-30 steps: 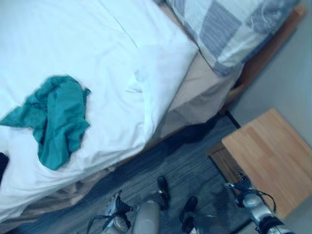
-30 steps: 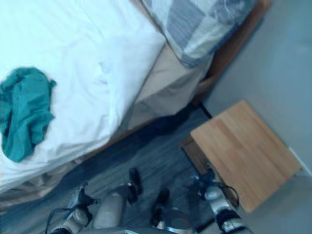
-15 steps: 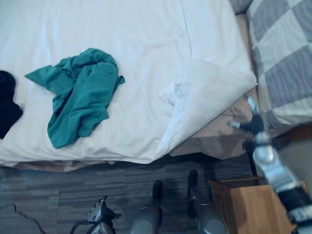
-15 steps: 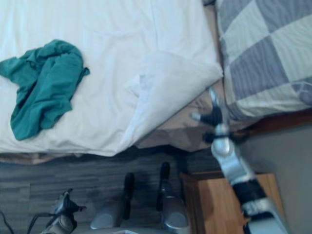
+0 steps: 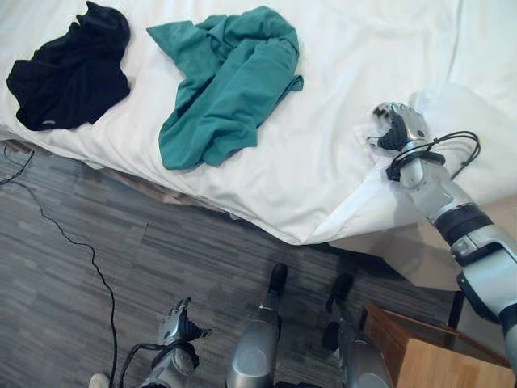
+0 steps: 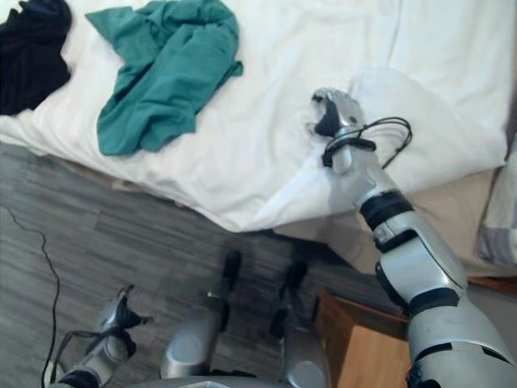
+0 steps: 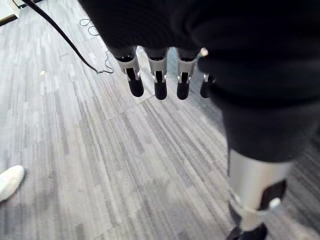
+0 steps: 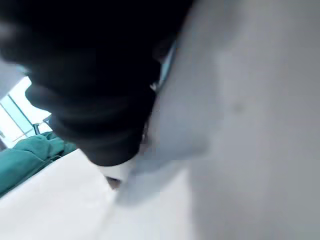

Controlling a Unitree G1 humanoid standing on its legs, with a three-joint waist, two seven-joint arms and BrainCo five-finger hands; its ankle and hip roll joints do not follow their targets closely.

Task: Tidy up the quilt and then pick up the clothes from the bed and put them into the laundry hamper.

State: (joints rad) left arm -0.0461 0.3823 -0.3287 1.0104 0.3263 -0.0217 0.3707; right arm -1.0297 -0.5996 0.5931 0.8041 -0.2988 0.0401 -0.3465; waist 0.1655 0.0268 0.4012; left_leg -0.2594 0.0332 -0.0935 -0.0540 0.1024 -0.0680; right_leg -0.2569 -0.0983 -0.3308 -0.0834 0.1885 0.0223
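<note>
I see the black garment point(image 5: 73, 74) lying crumpled with a limp, wavy edge point(image 5: 76, 27), so I expect it to bunch up and droop in folds when I lift it.
A white quilt point(image 5: 323, 162) covers the bed, and one corner point(image 5: 456, 105) is folded back on itself at the right. My right hand point(image 5: 397, 125) rests on the edge of that fold, touching the cloth; its grip is hidden there and in the right wrist view. A crumpled teal garment point(image 5: 230, 81) lies on the quilt to the left of that hand, well apart from it. Further left, by the bed's edge, lies a black garment point(image 5: 69, 69). My left hand point(image 7: 157, 75) hangs low over the floor, open and holding nothing.
A wooden nightstand point(image 5: 420, 356) stands at the lower right, close to the bed's side. Grey plank floor point(image 5: 97, 267) runs along the bed's near edge. A white shoe point(image 7: 10, 182) shows on the floor by my left hand.
The camera has swung left along the bed, bringing the black garment into view. My right hand has come up from beside the bed onto the quilt's folded corner.
</note>
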